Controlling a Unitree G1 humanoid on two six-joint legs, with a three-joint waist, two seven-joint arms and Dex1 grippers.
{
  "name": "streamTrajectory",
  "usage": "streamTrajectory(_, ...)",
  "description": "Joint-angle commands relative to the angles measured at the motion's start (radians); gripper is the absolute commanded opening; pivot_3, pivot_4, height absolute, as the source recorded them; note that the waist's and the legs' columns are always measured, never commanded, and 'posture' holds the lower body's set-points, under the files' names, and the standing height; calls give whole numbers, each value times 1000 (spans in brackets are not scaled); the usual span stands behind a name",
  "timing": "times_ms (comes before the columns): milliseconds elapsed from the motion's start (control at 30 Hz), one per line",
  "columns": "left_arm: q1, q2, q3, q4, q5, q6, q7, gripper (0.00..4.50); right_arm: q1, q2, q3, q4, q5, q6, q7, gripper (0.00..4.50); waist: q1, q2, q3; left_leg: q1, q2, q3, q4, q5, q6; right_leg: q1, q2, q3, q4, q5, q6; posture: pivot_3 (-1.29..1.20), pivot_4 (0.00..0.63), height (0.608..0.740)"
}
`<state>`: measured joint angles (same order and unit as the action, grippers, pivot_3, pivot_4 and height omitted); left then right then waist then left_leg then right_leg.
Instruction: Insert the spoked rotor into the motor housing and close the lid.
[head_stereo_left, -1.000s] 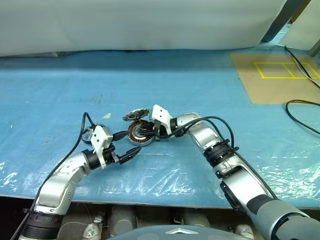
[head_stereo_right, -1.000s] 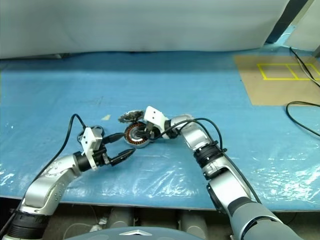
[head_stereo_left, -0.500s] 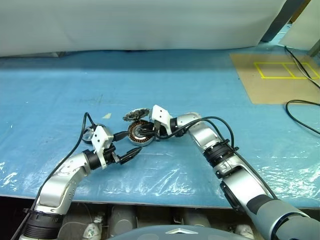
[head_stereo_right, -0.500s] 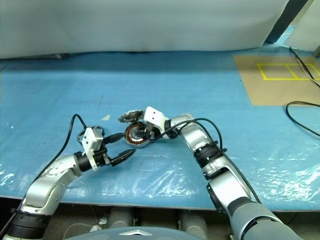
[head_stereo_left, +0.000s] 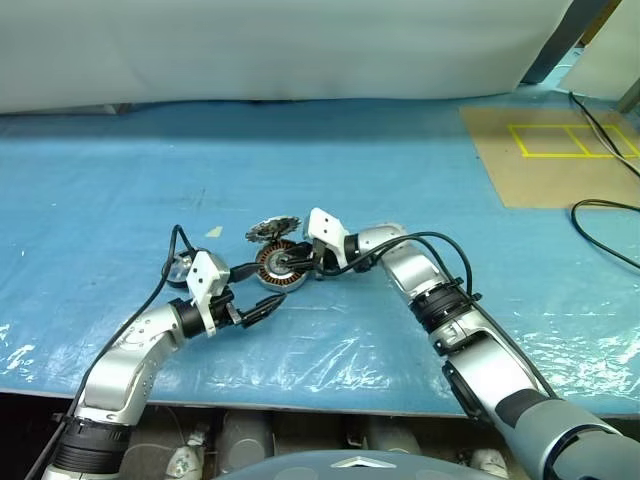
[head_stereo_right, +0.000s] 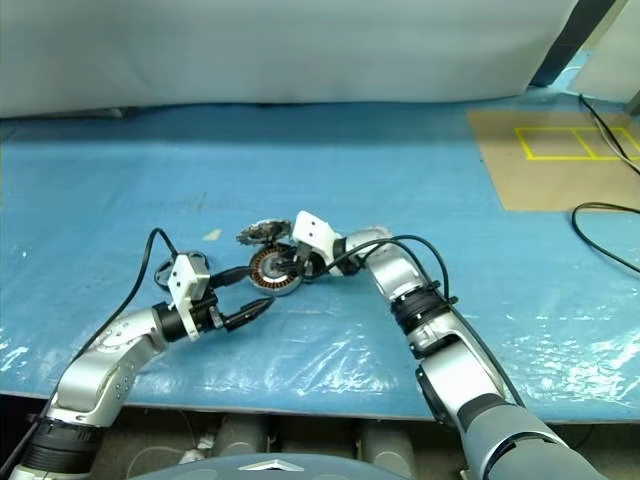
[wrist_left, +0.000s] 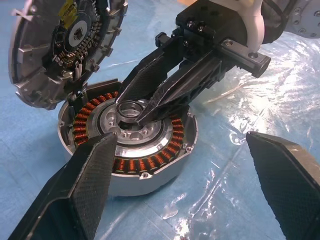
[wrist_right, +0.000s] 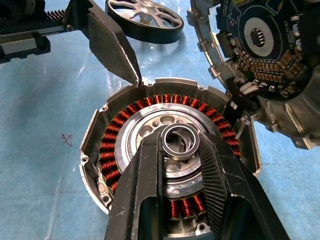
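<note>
The small metal ring (wrist_right: 180, 141) sticks up from the centre hub (wrist_right: 172, 167). Next, my right gripper lets go of it, rises, shuts its fingers and presses the ring down.
The motor housing (wrist_right: 120, 135), a silver cup with copper windings, lies on the blue sheet. My right gripper (wrist_right: 180, 141) reaches over it from the right and is shut on a small metal ring (wrist_right: 180, 129), held right above the centre hub. The lid (wrist_right: 260, 55), a finned disc carrying a circuit board, stands tilted open at the housing's far edge. My left gripper (wrist_left: 182, 145) is open, its fingers spread wide just in front of the housing and touching nothing. The spoked rotor (wrist_right: 145, 20) lies flat on the sheet behind my left gripper (head_stereo_left: 266, 283).
The blue plastic-covered table (head_stereo_left: 420, 160) ends in a front edge close to me. A brown board with yellow tape (head_stereo_left: 560, 150) lies at the far right, with a black cable (head_stereo_left: 600, 215) beside it. A white wall closes the back.
</note>
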<state>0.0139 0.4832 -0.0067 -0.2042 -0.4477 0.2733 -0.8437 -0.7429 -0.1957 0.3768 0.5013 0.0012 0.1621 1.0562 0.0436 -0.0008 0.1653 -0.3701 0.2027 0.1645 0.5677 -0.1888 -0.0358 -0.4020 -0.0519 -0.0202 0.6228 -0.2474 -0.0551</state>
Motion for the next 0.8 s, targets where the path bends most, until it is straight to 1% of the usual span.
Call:
streamTrajectory(33, -1, -1, 7, -11, -1, -20, -8, 4359, -13, 6, -1, -13, 1, -5, 7, 661, 0, 0, 0, 0, 0, 0, 0, 0, 0, 0, 0, 0, 0, 0, 0, 0, 150, 740)
streamTrajectory(400, 1, -3, 6, -18, -2, -13, -4, 4359, 2, 5, 12, -49, -2, 4, 24, 661, 0, 0, 0, 0, 0, 0, 0, 0, 0, 0, 0, 0, 0, 0, 0, 0, 150, 740)
streamTrajectory(667, -3, -6, 2, -17, 0, -11, -3, 4359, -10, 6, 0, -21, -9, -3, 6, 661, 0, 0, 0, 0, 0, 0, 0, 0, 0, 0, 0, 0, 0, 0, 0, 0, 150, 740)
streamTrajectory(800, 0, -7, -1, -25, -1, -6, -2, 4359, -2, -3, 15, -14, -26, -13, 9, 661, 0, 0, 0, 0, 0, 0, 0, 0, 0, 0, 0, 0, 0, 0, 0, 0, 150, 740)
